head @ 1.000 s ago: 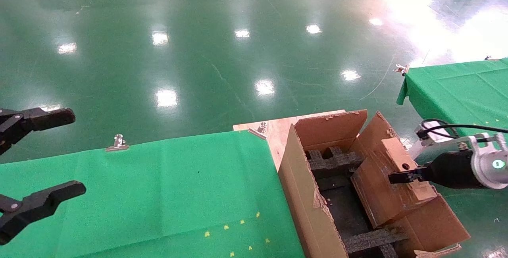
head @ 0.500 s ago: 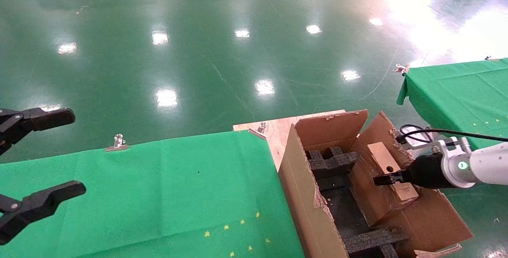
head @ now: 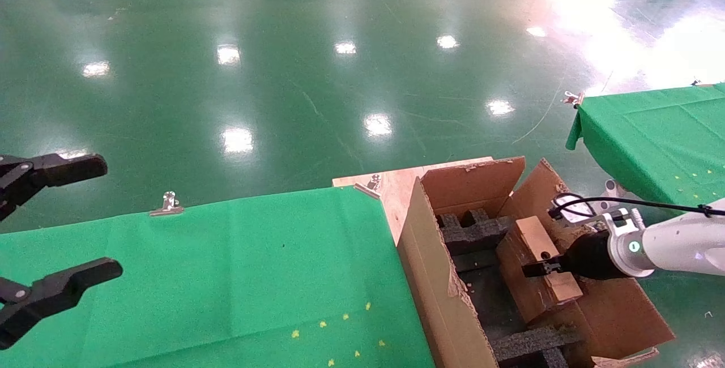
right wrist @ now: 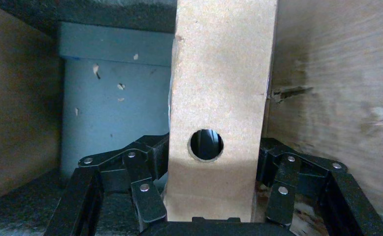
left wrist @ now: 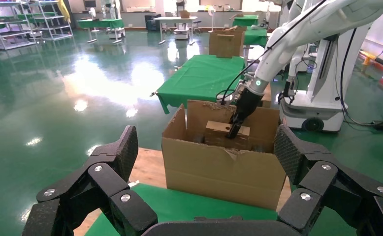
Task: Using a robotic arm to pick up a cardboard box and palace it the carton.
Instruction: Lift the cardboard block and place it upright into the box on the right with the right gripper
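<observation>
I should keep my right gripper lowering the cardboard box (head: 534, 235), which is in line with the carton's side, until it stands on the carton's bottom (head: 492, 300), then release it.
The small brown cardboard box (head: 532, 235), with a round hole in its top face, stands tilted inside the large open carton (head: 436, 283), against the carton's right side. The white robotic arm (head: 679, 249) reaches in from the right. My right gripper (head: 541, 269) is shut on the box. In the right wrist view its fingers (right wrist: 145, 167) clamp both sides of the box (right wrist: 219, 88). The left wrist view shows the carton (left wrist: 219, 169) and the held box (left wrist: 216, 129) from afar. My left gripper (head: 107, 218) is open and empty at the far left.
Black foam inserts (head: 470, 229) line the carton's bottom. The carton stands on a wooden board (head: 396, 184) beside a green-clothed table (head: 198, 277) with a metal clip (head: 168, 204). Another green table (head: 657, 136) is at the right. Glossy green floor lies beyond.
My right gripper has moved left and down with the box, lowering it deeper into the carton. The left gripper has not moved.
</observation>
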Motion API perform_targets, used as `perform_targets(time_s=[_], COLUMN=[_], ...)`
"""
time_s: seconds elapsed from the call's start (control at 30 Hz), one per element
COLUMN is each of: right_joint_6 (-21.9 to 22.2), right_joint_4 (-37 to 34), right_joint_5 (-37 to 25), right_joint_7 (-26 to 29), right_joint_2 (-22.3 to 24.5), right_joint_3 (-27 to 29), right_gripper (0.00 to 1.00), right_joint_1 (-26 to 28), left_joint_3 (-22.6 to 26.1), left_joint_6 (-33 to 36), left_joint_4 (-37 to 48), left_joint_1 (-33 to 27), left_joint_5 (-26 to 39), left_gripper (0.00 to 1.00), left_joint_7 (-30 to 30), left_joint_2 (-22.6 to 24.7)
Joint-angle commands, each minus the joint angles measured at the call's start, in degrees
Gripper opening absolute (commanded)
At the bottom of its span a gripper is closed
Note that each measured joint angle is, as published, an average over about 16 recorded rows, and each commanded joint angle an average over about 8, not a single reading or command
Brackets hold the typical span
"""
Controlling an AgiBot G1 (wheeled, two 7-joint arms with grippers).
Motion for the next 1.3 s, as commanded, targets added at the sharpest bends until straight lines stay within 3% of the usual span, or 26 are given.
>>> perform_targets(time_s=[0.03, 0.5, 0.53, 0.73, 0.8, 1.3], right_joint_6=[-0.52, -3.77, -4.01, -5.14, -5.30, -5.27], right_joint_4=[-1.68, -13.67, -14.20, -16.89, -17.29, -16.34], right_joint_5=[0.73, 4.42, 4.55, 5.04, 5.11, 5.03], right_joint_7=[-0.69, -4.84, -5.05, -6.00, -6.11, -5.97], right_joint_2=[-0.88, -7.54, -7.82, -9.19, -9.39, -8.83], right_joint_3=[0.40, 2.77, 2.86, 3.29, 3.36, 3.24], right_gripper=[0.00, 0.02, 0.08, 0.83, 1.00, 1.00], right_joint_1=[-1.26, -8.30, -8.55, -9.76, -9.94, -9.10], left_joint_3=[0.00, 0.00, 0.00, 0.00, 0.00, 0.00], left_joint_6=[0.00, 0.00, 0.00, -0.01, -0.02, -0.01], left_joint_4=[0.00, 0.00, 0.00, 0.01, 0.02, 0.01], left_joint_1=[0.00, 0.00, 0.00, 0.01, 0.02, 0.02], left_joint_5=[0.00, 0.00, 0.00, -0.01, -0.01, -0.01], left_gripper=[1.00, 1.00, 1.00, 1.00, 1.00, 1.00], left_joint_7=[0.00, 0.00, 0.00, 0.00, 0.00, 0.00], left_joint_2=[0.00, 0.00, 0.00, -0.01, -0.01, -0.01])
